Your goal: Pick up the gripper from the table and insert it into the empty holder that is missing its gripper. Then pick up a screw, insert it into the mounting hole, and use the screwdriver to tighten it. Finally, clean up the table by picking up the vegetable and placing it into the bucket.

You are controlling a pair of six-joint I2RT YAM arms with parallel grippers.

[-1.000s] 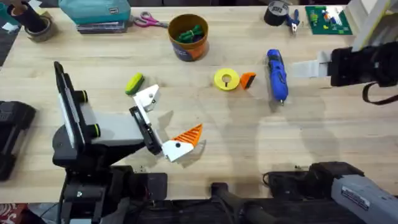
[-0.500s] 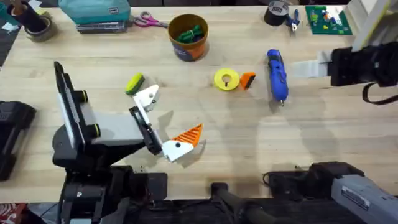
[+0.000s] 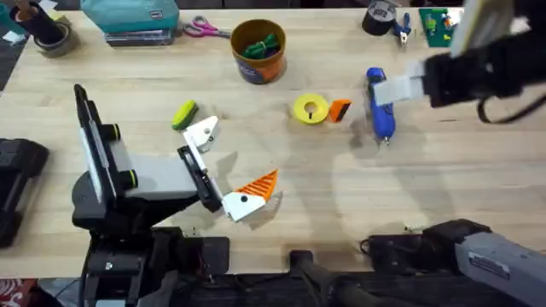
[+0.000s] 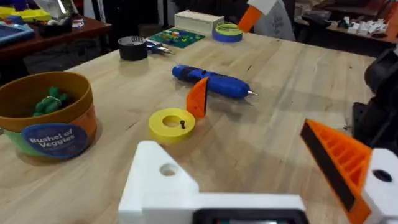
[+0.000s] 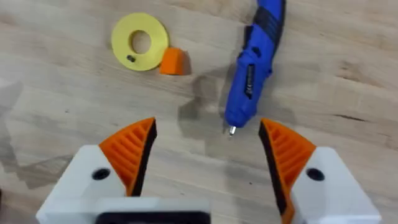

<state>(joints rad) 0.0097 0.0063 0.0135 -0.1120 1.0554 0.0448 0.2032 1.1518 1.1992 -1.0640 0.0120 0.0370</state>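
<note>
The empty white holder (image 3: 203, 133) matches the one that carries an orange finger, so the loose orange gripper (image 3: 339, 110) should stay in place even unscrewed when the robot inserts it.
The loose orange gripper (image 3: 339, 109) (image 4: 198, 98) (image 5: 173, 61) lies beside a yellow disc (image 3: 310, 109) that carries a small dark screw (image 4: 182, 124). The blue screwdriver (image 3: 380, 102) (image 5: 252, 68) lies just to their right. My right gripper (image 3: 391, 89) (image 5: 208, 155) hovers open above the screwdriver's tip end, both orange fingers (image 5: 130, 152) spread. My left gripper (image 3: 229, 162) is held open above the table; one side is the bare white holder (image 3: 202, 132) (image 4: 161, 180), the other bears an orange finger (image 3: 258, 185). The yellow-green vegetable (image 3: 183, 114) lies by the holder. The bucket (image 3: 258, 49) stands behind, holding dark green pieces.
Along the far edge are scissors (image 3: 202, 28), a teal case (image 3: 128, 17), a black tape roll (image 3: 380, 17), blue-handled pliers (image 3: 401, 30) and a green board (image 3: 439, 26). Another tape roll (image 3: 51, 38) sits far left. Bare wood stretches between the arms.
My right arm has swung left and forward, bringing its gripper from the table's right edge to over the screwdriver. The left arm and the objects have not moved.
</note>
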